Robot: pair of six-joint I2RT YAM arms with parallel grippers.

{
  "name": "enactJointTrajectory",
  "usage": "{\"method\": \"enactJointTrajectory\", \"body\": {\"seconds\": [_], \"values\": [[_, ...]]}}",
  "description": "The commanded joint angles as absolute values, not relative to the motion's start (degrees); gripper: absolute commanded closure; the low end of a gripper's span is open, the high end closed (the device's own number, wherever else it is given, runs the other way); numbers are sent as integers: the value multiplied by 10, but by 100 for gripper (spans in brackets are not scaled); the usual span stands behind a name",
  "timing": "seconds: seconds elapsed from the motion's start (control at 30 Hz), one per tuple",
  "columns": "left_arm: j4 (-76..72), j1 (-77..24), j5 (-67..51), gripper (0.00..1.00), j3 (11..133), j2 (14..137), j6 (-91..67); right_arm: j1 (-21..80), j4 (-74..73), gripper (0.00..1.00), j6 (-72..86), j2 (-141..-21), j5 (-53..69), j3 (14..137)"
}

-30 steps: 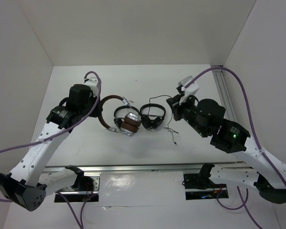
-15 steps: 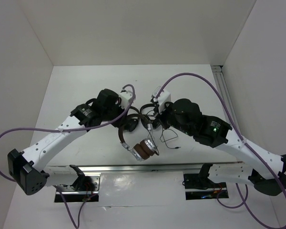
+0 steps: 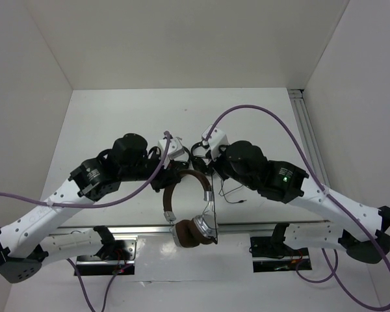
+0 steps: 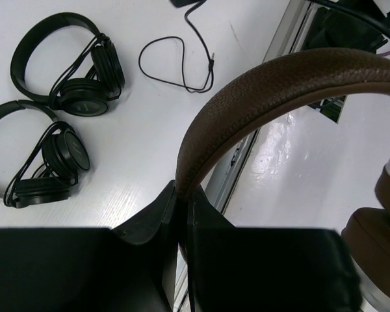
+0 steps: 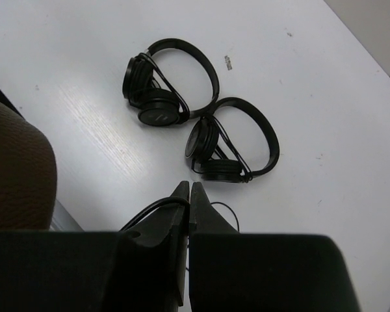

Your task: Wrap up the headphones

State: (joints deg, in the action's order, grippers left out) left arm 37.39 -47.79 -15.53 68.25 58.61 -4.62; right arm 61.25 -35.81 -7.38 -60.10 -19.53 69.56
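My left gripper should first swing the headphones back over the white table (image 3: 127,117), because the silver cups (image 3: 195,231) hang over the near rail where the cable must come around.
The headphones are lifted off the table; their brown headband (image 3: 188,179) arcs toward the near edge and the silver cups with brown pads (image 3: 196,232) hang over the rail. My left gripper (image 3: 174,173) is shut on the headband (image 4: 260,91), gripping the middle of its arc between its fingers (image 4: 153,218). A brown pad (image 4: 377,240) shows at the right of the left wrist view. My right gripper (image 3: 205,155) is shut on the thin dark cable (image 5: 149,209), pinched at its fingertips (image 5: 179,195). Loose cable (image 3: 231,192) lies on the table.
Two small all-black headphones (image 5: 166,84) (image 5: 237,143) lie side by side on the white table under the arms; they also show in the left wrist view (image 4: 71,65) (image 4: 39,156). A metal rail (image 3: 266,227) runs along the near edge. White walls enclose three sides.
The headphones were already held a second ago. Both arms closed in; the left gripper kept hold of the headband and carried it toward the near edge, and the right gripper kept hold of the cable.
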Motion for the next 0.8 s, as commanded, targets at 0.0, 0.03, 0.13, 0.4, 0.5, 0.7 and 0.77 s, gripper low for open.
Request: {"method": "enactJointTrajectory", "body": {"seconds": [0.0,0.03,0.13,0.4,0.5,0.7,0.77], "values": [[348,-482,-213,100,692,565,-45,613,-350,100,-80,-617,-219,693],[348,-482,-204,100,692,565,-45,613,-350,100,-80,-624,-219,699],[348,-488,-186,100,697,565,-45,613,-350,100,-80,-624,-204,699],[375,-517,58,100,702,624,-94,619,-323,100,-69,-566,-204,711],[406,-517,146,100,716,656,-121,619,-330,100,-69,-555,-179,717],[419,-522,104,100,728,700,-114,619,-363,100,-69,-579,-158,729],[412,-522,70,100,728,700,-100,619,-368,100,-69,-587,-151,723]]}}
